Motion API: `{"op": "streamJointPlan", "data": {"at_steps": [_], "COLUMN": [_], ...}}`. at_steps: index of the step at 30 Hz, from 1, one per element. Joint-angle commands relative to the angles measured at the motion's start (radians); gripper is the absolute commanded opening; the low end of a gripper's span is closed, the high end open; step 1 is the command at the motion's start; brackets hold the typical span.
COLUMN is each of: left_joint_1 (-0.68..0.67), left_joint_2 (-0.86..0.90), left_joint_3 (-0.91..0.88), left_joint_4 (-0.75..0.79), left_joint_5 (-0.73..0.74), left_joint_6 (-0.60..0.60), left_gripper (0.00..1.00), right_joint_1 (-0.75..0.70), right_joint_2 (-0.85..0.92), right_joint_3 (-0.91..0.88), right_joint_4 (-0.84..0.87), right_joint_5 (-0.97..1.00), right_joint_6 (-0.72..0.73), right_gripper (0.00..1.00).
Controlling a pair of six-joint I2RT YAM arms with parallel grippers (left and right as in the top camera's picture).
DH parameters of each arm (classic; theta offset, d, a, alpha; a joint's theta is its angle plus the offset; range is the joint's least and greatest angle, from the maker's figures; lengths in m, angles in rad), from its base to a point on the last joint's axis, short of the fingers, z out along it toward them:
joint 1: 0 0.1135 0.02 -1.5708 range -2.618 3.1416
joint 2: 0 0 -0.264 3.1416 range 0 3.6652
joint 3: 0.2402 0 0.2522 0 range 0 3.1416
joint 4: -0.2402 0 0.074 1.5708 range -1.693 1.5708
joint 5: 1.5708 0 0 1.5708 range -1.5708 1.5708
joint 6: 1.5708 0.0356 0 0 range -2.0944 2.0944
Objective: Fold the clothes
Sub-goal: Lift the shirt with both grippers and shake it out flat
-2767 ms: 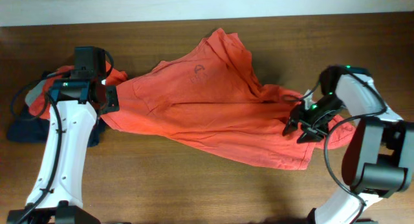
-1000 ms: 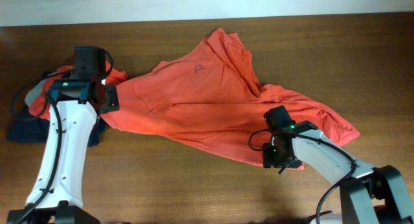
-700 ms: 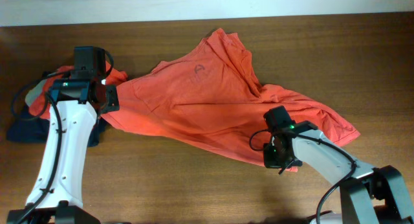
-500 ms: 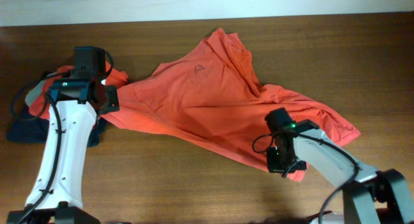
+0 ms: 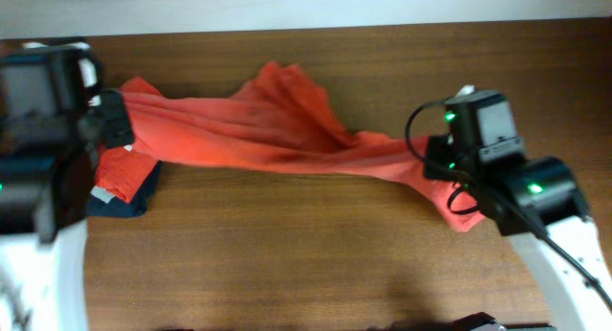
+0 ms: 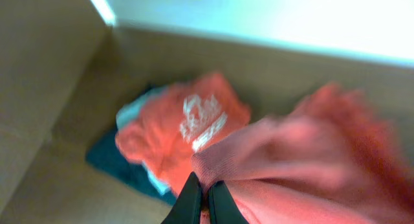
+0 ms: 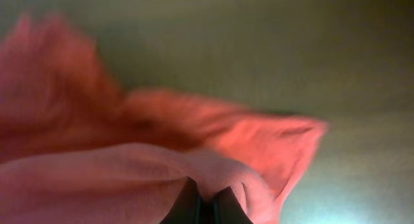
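Note:
I should use my left gripper to pull the T-shirt's end toward the table's far edge [image 5: 191,40] and lay it flat before folding, because the T-shirt is bunched in a band [image 5: 277,140] between my grippers.
The clothes, one large orange-red T-shirt [image 5: 258,130], hang stretched in a long bunched band between both raised arms. At the shirt's left end my left gripper [image 5: 113,121] is shut on a fold of it. The left wrist view shows those fingertips [image 6: 207,199] pinched together on pink-red cloth [image 6: 304,166]. My right gripper [image 5: 438,166] is shut on the shirt's right end, and a loose corner [image 5: 466,214] droops below it. Fabric [image 7: 129,175] bulges over the closed right gripper [image 7: 207,203] in the right wrist view. The chest print is hidden.
A folded red shirt with a white logo [image 6: 194,117] lies on a navy garment [image 6: 116,162] at the table's left, below my left gripper; the overhead view shows that pile [image 5: 122,178] too. Brown tabletop [image 5: 316,254] stretches across the front.
My right gripper closed on the shirt's lower right hem. Both arms then rose, lifting the shirt off the table and pulling it into a taut band.

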Motion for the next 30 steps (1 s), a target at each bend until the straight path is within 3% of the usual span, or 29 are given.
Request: {"op": "streamJointPlan", "data": {"at_steps": [1, 12, 18, 30], "left_joint_1": [0.005, 0.005, 0.005, 0.005], "left_joint_2": [-0.068, -0.117, -0.117, -0.045], "left_joint_3": [0.132, 0.506, 0.584, 0.595], "left_joint_4": [0.0, -0.002, 0.011, 0.028], "left_joint_5": [0.063, 0.223, 0.267, 0.267], "left_joint_6": [0.037, 0.091, 0.095, 0.095], "left_gripper": [0.0, 0.0, 0.0, 0.0], "right_joint_1": [0.003, 0.003, 0.003, 0.003], "right_joint_2": [-0.011, -0.011, -0.011, 0.031], "right_joint_3": [0.134, 0.53, 0.699, 0.746], "right_joint_4": [-0.01, -0.13, -0.222, -0.301], "right_joint_5": [0.121, 0.197, 0.209, 0.233], "right_joint_6": [0.012, 0.008, 0.005, 0.005], "right_gripper": [0.04, 0.04, 0.04, 0.04]}}
